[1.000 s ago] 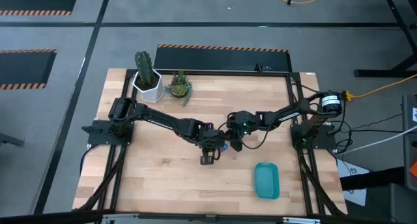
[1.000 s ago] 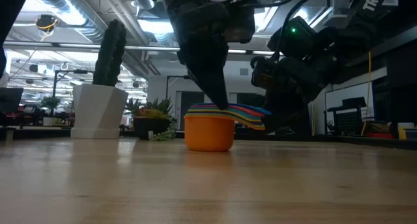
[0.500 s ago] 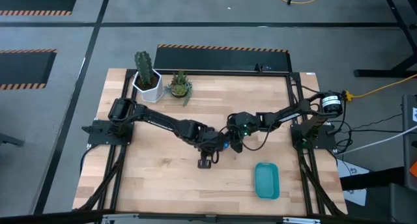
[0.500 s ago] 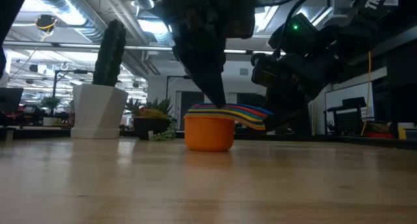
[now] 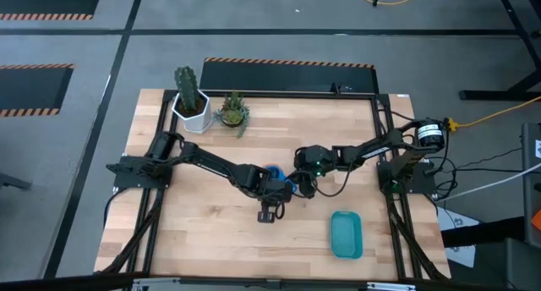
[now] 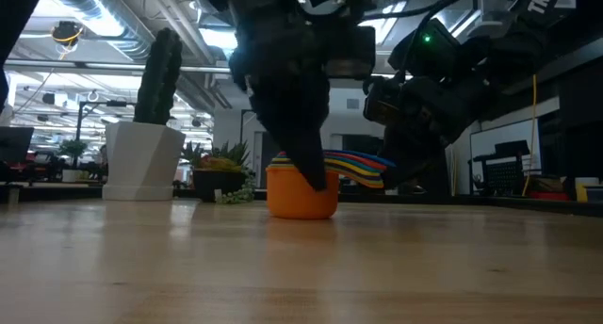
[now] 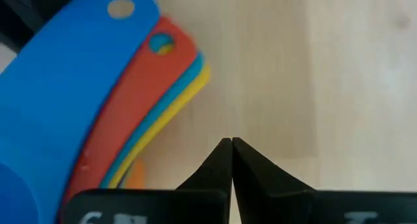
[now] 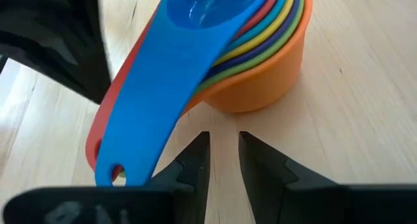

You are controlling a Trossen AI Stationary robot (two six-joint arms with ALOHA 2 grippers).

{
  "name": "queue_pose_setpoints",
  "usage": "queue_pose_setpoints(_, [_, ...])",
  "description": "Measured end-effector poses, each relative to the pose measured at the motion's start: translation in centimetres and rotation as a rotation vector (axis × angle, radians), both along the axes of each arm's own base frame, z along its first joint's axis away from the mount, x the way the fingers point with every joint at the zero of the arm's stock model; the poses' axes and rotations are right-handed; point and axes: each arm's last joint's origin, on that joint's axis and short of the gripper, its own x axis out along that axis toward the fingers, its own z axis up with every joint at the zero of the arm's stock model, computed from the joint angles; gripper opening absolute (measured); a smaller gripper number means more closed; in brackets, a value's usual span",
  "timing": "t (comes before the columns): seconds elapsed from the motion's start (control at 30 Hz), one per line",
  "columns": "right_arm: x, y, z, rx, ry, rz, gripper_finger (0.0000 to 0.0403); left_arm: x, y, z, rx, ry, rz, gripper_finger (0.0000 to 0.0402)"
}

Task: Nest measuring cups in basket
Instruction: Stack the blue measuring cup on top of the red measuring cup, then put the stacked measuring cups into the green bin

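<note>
My left gripper crowds the side of the measuring cups' fanned handles (image 8: 122, 87), so it should back off and give my right gripper room to take the stack by the handle ends (image 8: 122, 162).
The measuring cups (image 8: 260, 48) stand nested in one stack on the table, with the orange cup (image 6: 301, 194) at the bottom and the light blue one (image 5: 272, 172) on top. Their handles (image 6: 358, 162) fan out toward my right gripper. My left gripper (image 7: 231, 144) is shut and points down just beside the handle ends (image 7: 156, 68), on the stack's near side (image 6: 316, 173). My right gripper (image 8: 223, 146) is slightly open and slanted down, facing the stack, with its fingers low beside the handles. The teal basket (image 5: 346, 233) lies empty near the table's front right. My right gripper has one finger (image 8: 195, 159) right beside the fanned handles (image 8: 130, 139), coming slanted down from the table's right. I cannot tell whether it touches them.
A white pot with a cactus (image 5: 191, 105) and a small plant (image 5: 232, 112) stand at the far left of the table. Bare wood lies between the stack and the basket, and along the near edge (image 5: 211, 240).
My left gripper has gone down and a little toward the table's near edge, from above the stack's rim to in front of the orange cup. This uncovers the blue top cup in the high view. The stack has stayed where it was.
</note>
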Motion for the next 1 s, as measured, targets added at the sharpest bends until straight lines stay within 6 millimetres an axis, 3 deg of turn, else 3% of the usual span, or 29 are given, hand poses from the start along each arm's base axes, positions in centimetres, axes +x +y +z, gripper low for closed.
queue_pose_setpoints(0.47, [0.0,1.1,0.0,0.002,0.001,0.034,0.0086,1.0,1.6,-0.3,0.069,-0.071,0.081,0.0007])
queue_pose_setpoints(0.8, [-0.1,0.7,0.1,0.010,0.009,0.034,0.0086,0.7,0.8,0.2,0.043,-0.073,0.050,0.0007])
queue_pose_setpoints(1.0, [-0.8,-0.4,1.2,0.035,0.034,0.027,0.0086,-0.3,0.2,1.8,0.044,-0.060,0.028,0.0004])
